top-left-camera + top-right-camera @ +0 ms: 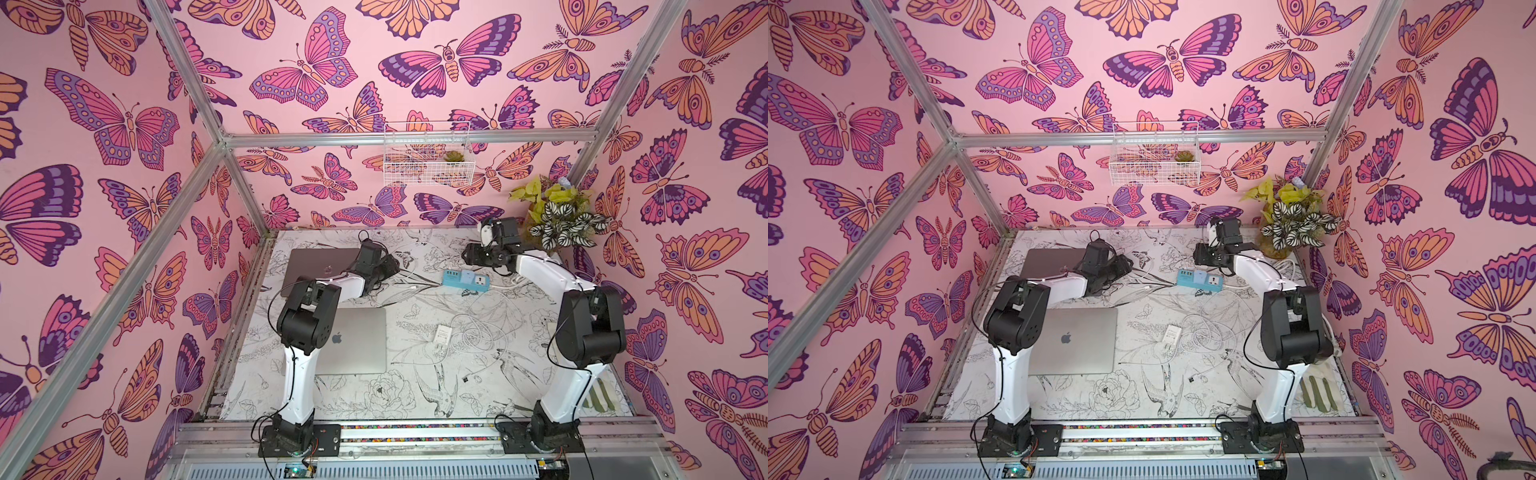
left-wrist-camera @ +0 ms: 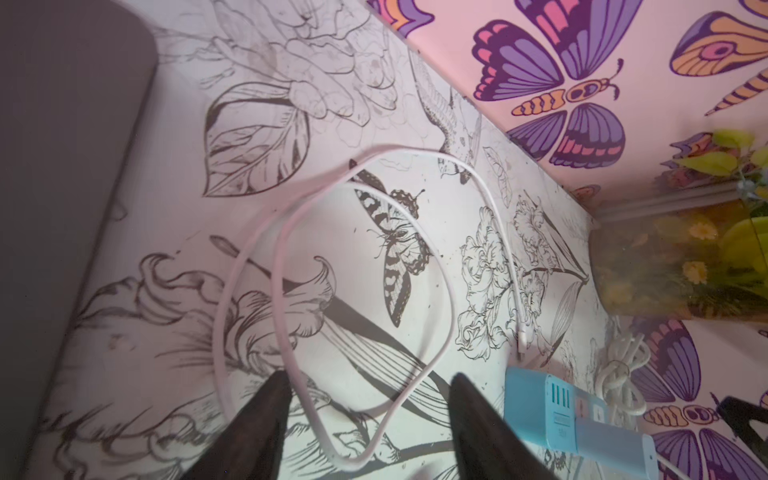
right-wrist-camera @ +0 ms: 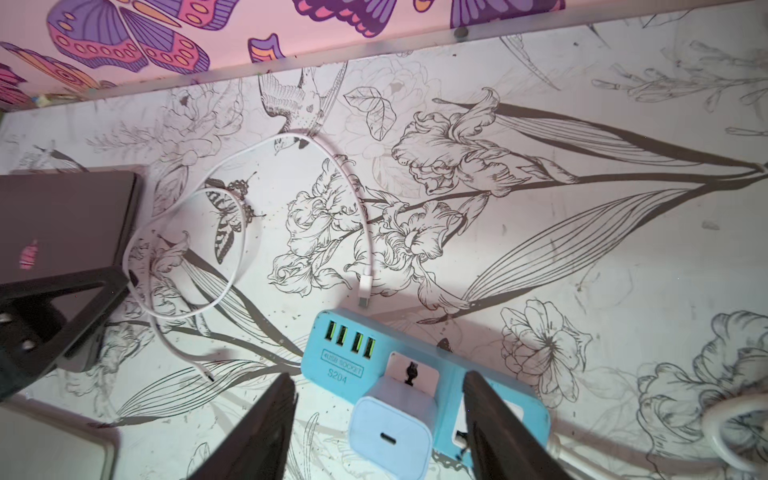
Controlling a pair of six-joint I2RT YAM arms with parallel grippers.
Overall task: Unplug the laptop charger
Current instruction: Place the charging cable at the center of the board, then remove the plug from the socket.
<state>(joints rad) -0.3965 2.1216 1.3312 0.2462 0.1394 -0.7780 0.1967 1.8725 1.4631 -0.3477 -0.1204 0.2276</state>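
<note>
The blue power strip (image 1: 467, 281) lies unheld beneath the plugged charger, so next my left gripper braces the power strip's USB end (image 1: 450, 276) while my right gripper pulls the charger out.
The white laptop charger (image 3: 395, 424) is plugged into a blue power strip (image 3: 336, 357) at the table's back middle (image 1: 465, 282). My right gripper (image 3: 379, 376) hangs open above it, a finger on each side of the charger, touching nothing. The charger's USB-C port is empty. A white cable (image 3: 368, 232) lies looped on the table with its connector (image 3: 365, 289) free beside the strip. My left gripper (image 2: 369, 376) is open over that cable loop (image 2: 277, 270), holding nothing. It sits beside the dark laptop (image 1: 316, 266).
A silver laptop (image 1: 357, 340) lies shut at front left. Another white charger with coiled cable (image 1: 442, 334) rests mid-table. A potted plant (image 1: 557, 220) stands in the back right corner, and a wire basket (image 1: 428, 153) hangs on the back wall.
</note>
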